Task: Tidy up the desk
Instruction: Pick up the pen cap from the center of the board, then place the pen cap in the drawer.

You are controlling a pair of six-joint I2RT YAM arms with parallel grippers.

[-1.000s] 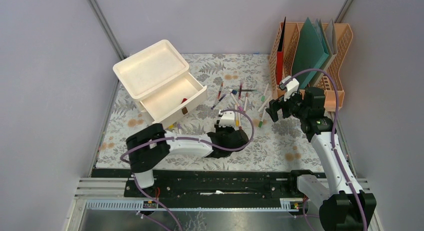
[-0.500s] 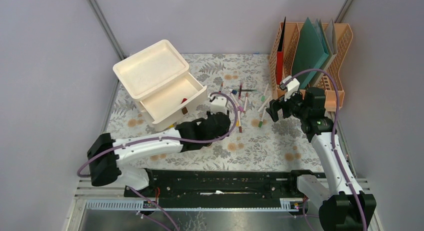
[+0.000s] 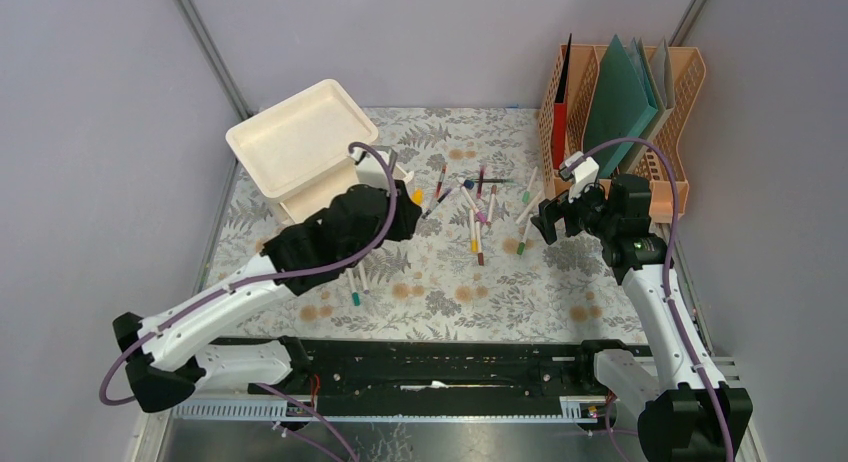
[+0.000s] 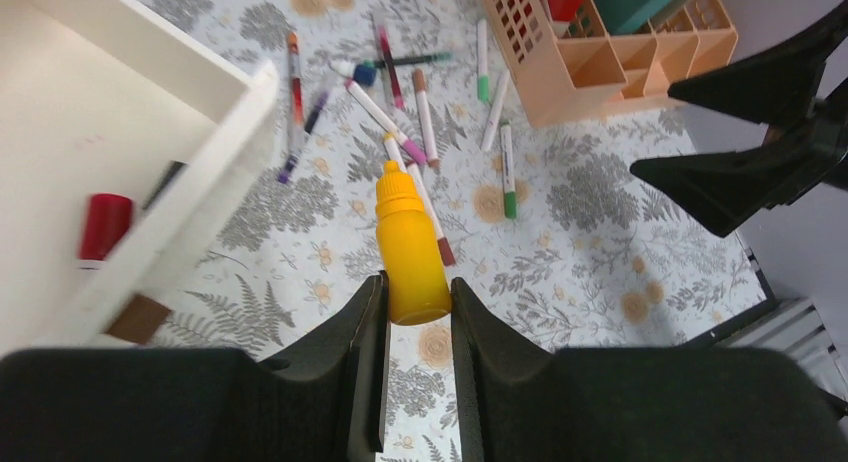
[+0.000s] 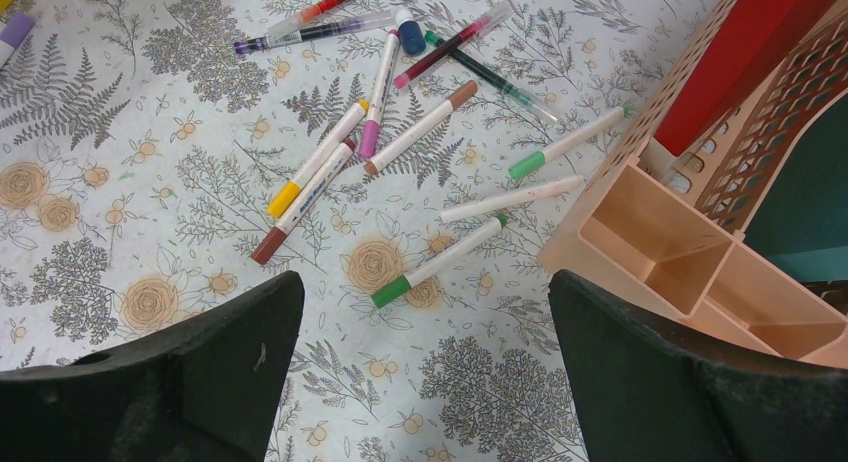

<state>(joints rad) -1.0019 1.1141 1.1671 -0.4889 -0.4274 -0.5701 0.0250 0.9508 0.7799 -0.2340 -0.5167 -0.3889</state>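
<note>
My left gripper should keep carrying the yellow dropper bottle over the drawer's side (image 4: pixel 205 197) until it can let go inside, because the white drawer is open with free room on its bottom (image 4: pixel 62 132) for the bottle.
The desk (image 3: pixel 560 292) wears a pale cloth with fern and flower prints. My left gripper (image 4: pixel 416 282) is shut on a yellow dropper bottle (image 4: pixel 408 237), pinching its base with the tip pointing away. In the top view that gripper (image 3: pixel 403 210) hangs beside the white drawer box (image 3: pixel 300 137). The open drawer (image 4: pixel 90 132) holds a red item (image 4: pixel 105 225). Several markers (image 3: pixel 478 207) lie scattered mid-desk. My right gripper (image 5: pixel 425 282) stands wide open above a green-capped marker (image 5: pixel 435 262), with nothing between its fingers.
An orange file rack (image 3: pixel 620 112) with red and green folders stands at the back right, its low compartments (image 5: pixel 660 232) just right of my right gripper (image 3: pixel 553 222). A few more markers (image 3: pixel 354 298) lie under the left arm. Grey walls close in both sides.
The left arm has swung from the desk's middle back and left to the drawer box, now covering the open drawer in the top view. The right arm has not moved.
</note>
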